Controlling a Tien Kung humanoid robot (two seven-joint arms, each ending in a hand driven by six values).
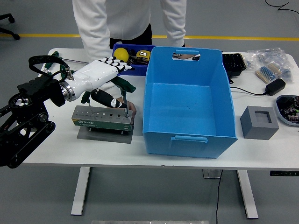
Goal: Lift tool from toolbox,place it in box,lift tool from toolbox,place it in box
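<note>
I am about to lift the T-handle hex key (123, 84); the hex key's straight shaft (126, 111) stands upright, so I expect it to slide straight up, leaving the grey tool holder behind.
A T-handle hex key with a green handle (124, 85) stands upright in the right end of the grey tool holder (98, 119). My left hand (113, 82) has come in from the left and hovers at that handle, open, white fingers (117, 64) spread above it and the thumb (105, 99) below. A person's hand (131, 110) rests on the holder's right end, by the key's shaft. The big blue box (188, 140) stands empty just right of the holder. The right arm is out of view.
More green T-handle keys (55, 61) lie at the far left, partly hidden by my arm. A small blue bin (119, 68) with a yellow ball (121, 53) sits behind the holder. A grey cube (259, 122), a black adapter (274, 86) and parts bags (268, 63) are at the right.
</note>
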